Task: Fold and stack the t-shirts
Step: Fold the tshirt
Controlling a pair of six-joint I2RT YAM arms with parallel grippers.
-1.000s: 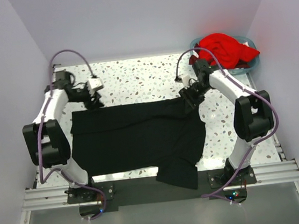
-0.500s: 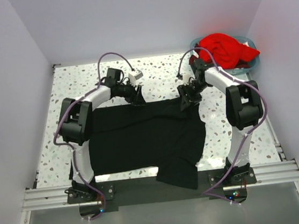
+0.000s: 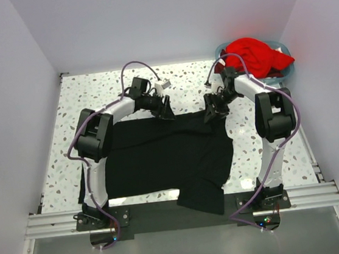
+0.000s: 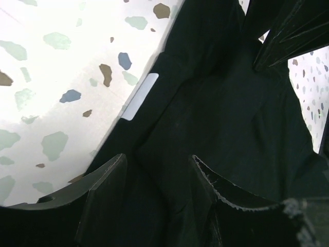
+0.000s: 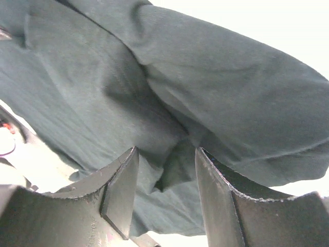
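I should next shift the whole t-shirt [image 3: 223, 117] outward, away from my base, with my left gripper and my right gripper, because one part of the black t-shirt [image 3: 203, 200] hangs over the table's near edge.
The black t-shirt [image 3: 160, 155] lies spread on the speckled table, one part hanging over the near edge. My left gripper [image 3: 166, 111] is at the middle of its far edge. In the left wrist view its jaws [image 4: 157, 172] stand open over black cloth [image 4: 221, 103] beside a white label [image 4: 139, 96]. My right gripper [image 3: 209, 113] is at the shirt's far right corner. In the right wrist view it [image 5: 165, 159] is open, with a bunched fold of the shirt [image 5: 205, 77] between the fingers. The red t-shirt [image 3: 253, 56] lies crumpled in the basket.
The light blue basket [image 3: 286, 72] stands at the table's far right corner, just behind the right arm. Bare speckled tabletop [image 3: 55, 146] shows left of the shirt and along the back. Walls close in the table on three sides.
My left gripper has swung from the table's far left to the right along the shirt's far edge to its middle. My right gripper has shifted slightly toward the back.
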